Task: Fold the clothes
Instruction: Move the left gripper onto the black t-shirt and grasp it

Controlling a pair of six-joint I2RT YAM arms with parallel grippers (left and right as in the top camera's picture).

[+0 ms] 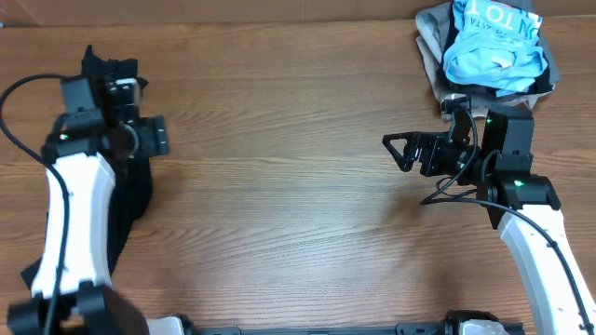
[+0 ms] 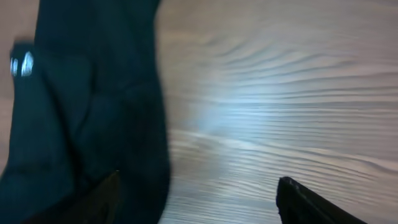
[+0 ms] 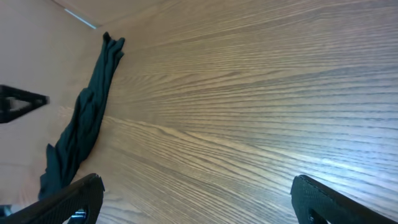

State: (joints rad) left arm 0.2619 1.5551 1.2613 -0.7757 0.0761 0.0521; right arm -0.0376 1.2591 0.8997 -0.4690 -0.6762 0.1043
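Next, my left gripper carries the dark garment [image 1: 133, 198] over the open wood [image 1: 354, 147] for my right gripper to take, because the garment lies crumpled beyond my right gripper's reach.
A dark garment [image 1: 136, 200] lies crumpled in a long strip at the table's left edge, partly under my left arm. It fills the left of the left wrist view [image 2: 93, 112] and shows far off in the right wrist view [image 3: 81, 130]. My left gripper [image 1: 156, 136] [image 2: 199, 178] is open, its left finger over the garment's edge and its right finger over bare wood. A pile of clothes [image 1: 489, 46], light blue on grey, sits at the back right. My right gripper [image 1: 400, 149] [image 3: 198, 180] is open and empty over bare wood, in front and to the left of the pile.
The wooden table [image 1: 279, 186] spans the view. Its left edge runs just beyond the dark garment. Cables hang at both arms.
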